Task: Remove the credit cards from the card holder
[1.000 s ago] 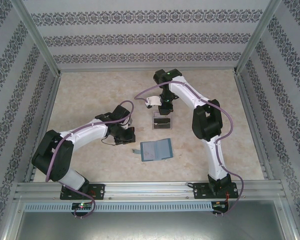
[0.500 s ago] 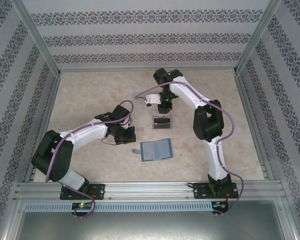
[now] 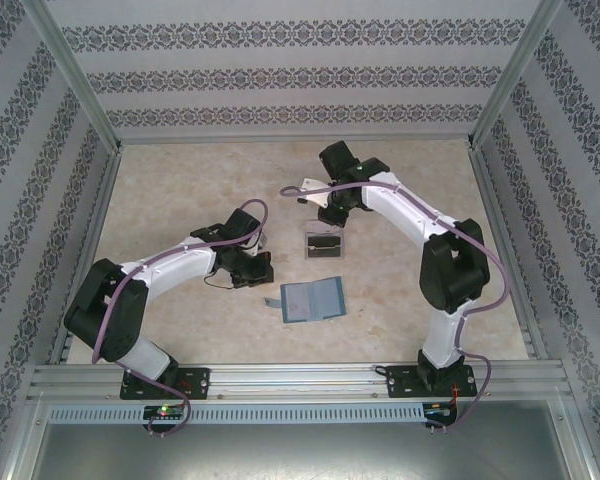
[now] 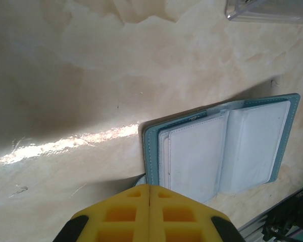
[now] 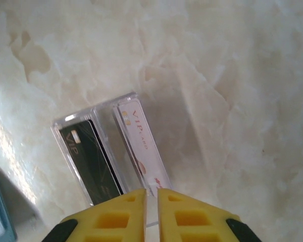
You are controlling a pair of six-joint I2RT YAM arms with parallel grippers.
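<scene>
The card holder is open and the top page's edge (image 4: 170, 162) is free, so I should keep my right gripper going toward the pale page (image 4: 198, 155), push it over and open there.
The card holder (image 3: 312, 298) lies open on the table, teal outside and pale inside (image 4: 222, 151). Two credit cards lie in a clear plastic tray (image 3: 311, 255) beyond it: a black one (image 5: 91, 161) and a whitish-pink one (image 5: 139, 141), side by side. My right gripper (image 3: 327, 212) hangs over the tray's far edge (image 5: 151, 194), its fingers a narrow slit apart with nothing between them. My left gripper (image 3: 260, 275) is shut and holds nothing (image 4: 150, 186). It sits just left of the holder, its tip over the small grey tab (image 4: 138, 180).
The tray's clear rim (image 5: 65, 121) shows at the top right of the left wrist view (image 4: 265, 10). Patterned walls and metal posts (image 3: 75, 90) enclose the marble tabletop (image 3: 180, 190). A metal rail (image 3: 300, 378) runs along the near edge.
The right arm's elbow has swung out to the right and its wrist has shifted slightly right above the tray. The left arm and the card holder have not moved.
</scene>
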